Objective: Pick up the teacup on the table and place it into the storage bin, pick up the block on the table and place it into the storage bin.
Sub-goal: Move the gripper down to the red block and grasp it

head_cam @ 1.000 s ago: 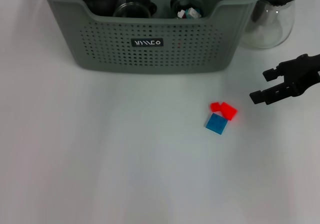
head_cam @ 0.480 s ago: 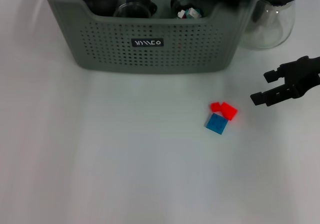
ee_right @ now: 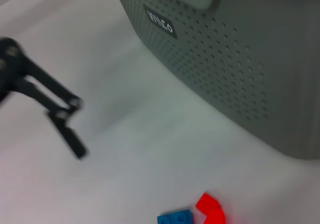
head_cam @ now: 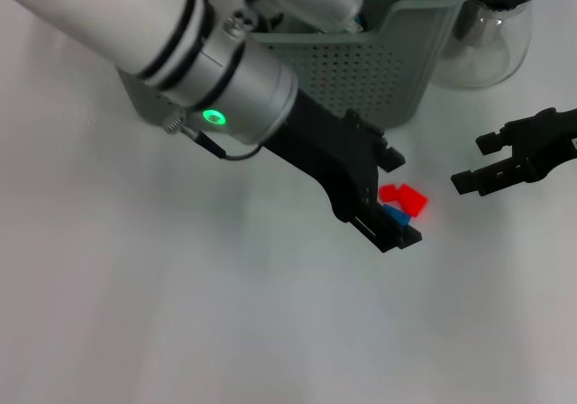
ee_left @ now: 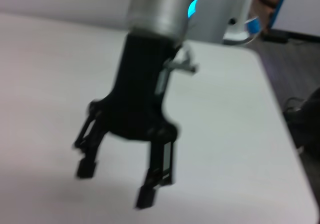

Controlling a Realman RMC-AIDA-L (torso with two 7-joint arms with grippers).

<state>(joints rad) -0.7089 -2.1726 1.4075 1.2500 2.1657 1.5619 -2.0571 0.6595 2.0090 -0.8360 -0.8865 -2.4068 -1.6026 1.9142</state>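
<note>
The blocks (head_cam: 397, 214) are under my left gripper, which is in my right gripper's way, so I should pull it back before my right gripper reaches the red block (head_cam: 413, 199).
A red block (head_cam: 406, 197) and a blue block (head_cam: 397, 216) lie together on the white table in front of the storage bin (head_cam: 406, 70). They also show in the right wrist view as red block (ee_right: 211, 209) and blue block (ee_right: 175, 218), below the storage bin (ee_right: 240, 69). My left gripper (head_cam: 405, 199) reaches in from the upper left and stands open, its fingers on either side of the blocks and partly covering the blue one. My right gripper (head_cam: 494, 162) hovers open to the right of the blocks. The teacup is out of view.
A clear glass pot (head_cam: 491, 34) stands to the right of the bin. My silver left arm (head_cam: 180, 43) crosses in front of the bin and hides most of it. The table edge (ee_left: 280, 124) shows in the left wrist view, beyond the right gripper (ee_left: 115, 184).
My left arm has swung from over the bin down to the blocks and now covers much of the bin. The right gripper has barely moved.
</note>
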